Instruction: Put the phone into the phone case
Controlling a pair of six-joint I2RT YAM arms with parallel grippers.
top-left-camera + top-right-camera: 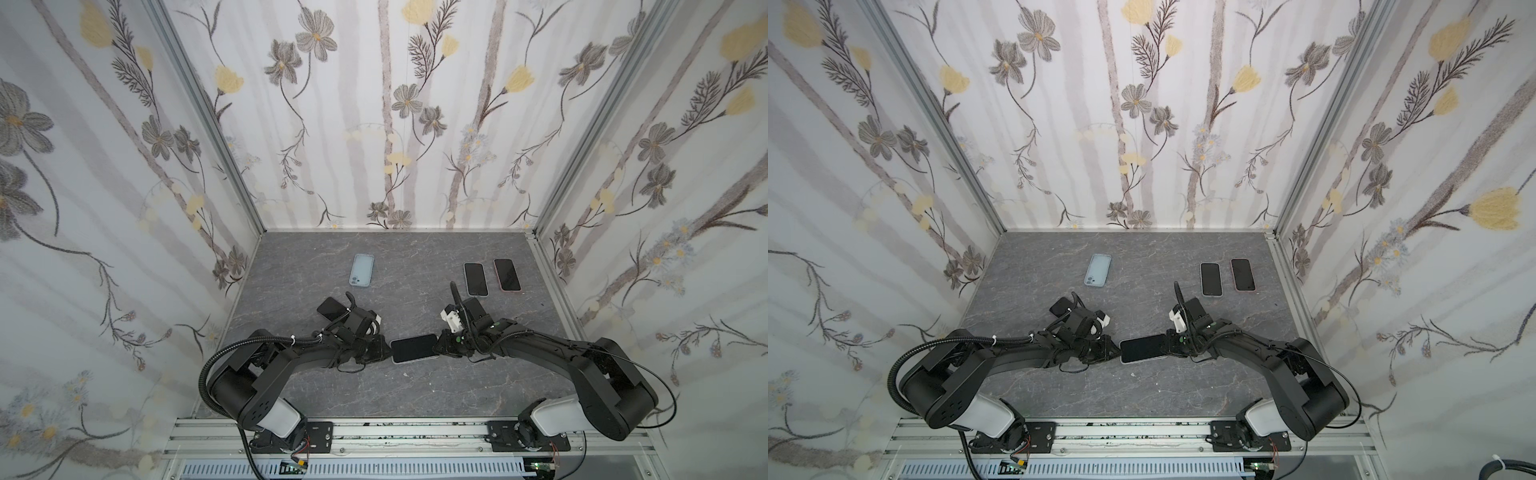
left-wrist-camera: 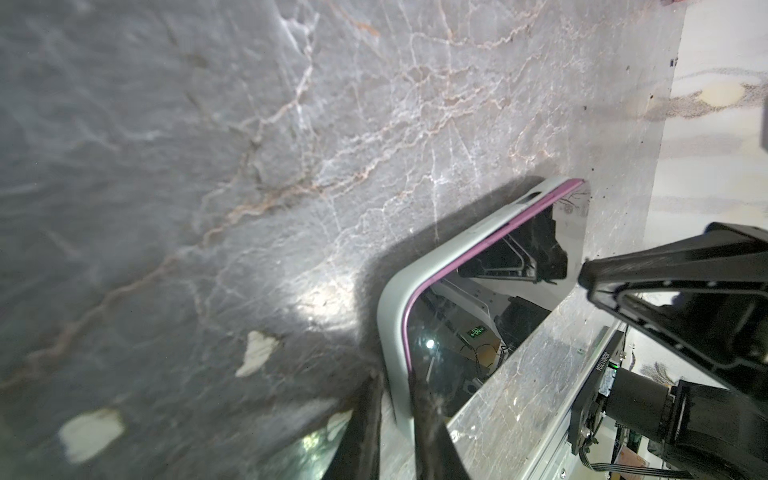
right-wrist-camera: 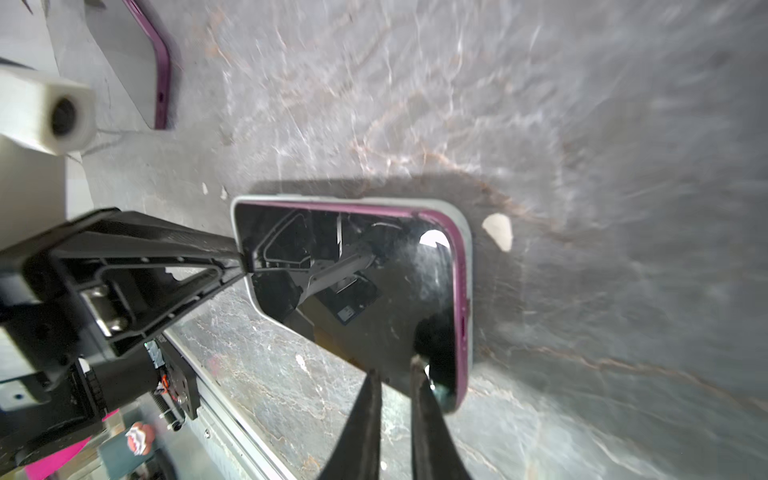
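Observation:
The phone's purple rim (image 3: 438, 217) sticks up above the case at the case's front corner by my right gripper, so my right gripper should stay at this end of the case and pinch where the rim sticks up.
A dark-screened phone (image 1: 414, 348) with a purple rim hangs just above the middle of the grey table, held only at its left end. It sits partly inside a pale grey phone case (image 2: 390, 299). In the right wrist view the case (image 3: 258, 304) wraps the far end, while the purple rim stands bare at the near corner. My left gripper (image 1: 390, 353) is shut on the left end, one finger under the case and one on the screen (image 2: 457, 353). My right gripper (image 1: 438, 347) is over the screen at the right end, its jaws close together near the phone's edge (image 3: 440, 374).
A light blue case (image 1: 362, 270) lies at the back left. Two dark phones (image 1: 475, 279) (image 1: 507, 274) lie side by side at the back right. Another dark, purple-rimmed phone (image 1: 329, 308) lies beside my left wrist. Floral walls close in three sides.

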